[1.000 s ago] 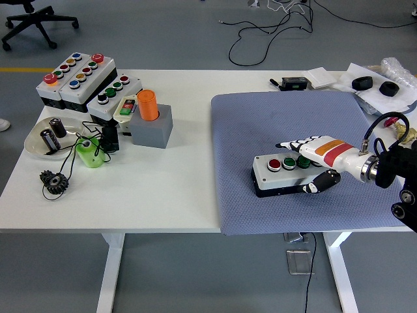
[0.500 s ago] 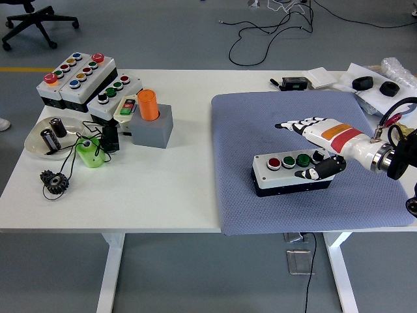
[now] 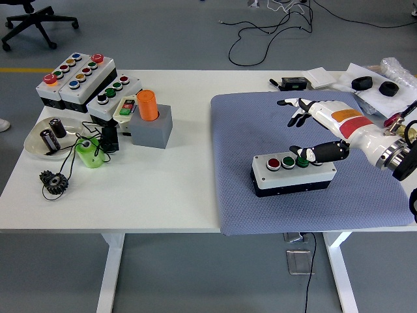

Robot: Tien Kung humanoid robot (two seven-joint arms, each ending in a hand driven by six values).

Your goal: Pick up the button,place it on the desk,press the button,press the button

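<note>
A matching box has a black knob (image 3: 103,99) at the end of its row, so I should expect another one hidden under my right hand on the white button box (image 3: 293,175).
A white button box (image 3: 294,174) with a black base lies on the blue-grey mat (image 3: 260,124); a red button and green buttons show on its top. My right hand (image 3: 301,130) hovers above the box's right end, lifted clear of it. Its fingers (image 3: 293,104) are spread toward the far side and the black thumb (image 3: 316,154) hangs just over the rightmost buttons. It holds nothing. The left arm is out of sight.
At the far left stand more button boxes (image 3: 78,78), a grey block with an orange cylinder (image 3: 148,104), a green part (image 3: 88,153), a dish (image 3: 39,140) and a gear (image 3: 53,180). Small black items and papers (image 3: 371,81) lie far right.
My right hand let go of the button box, rose and drew back toward the far right. The box stays where it was on the mat.
</note>
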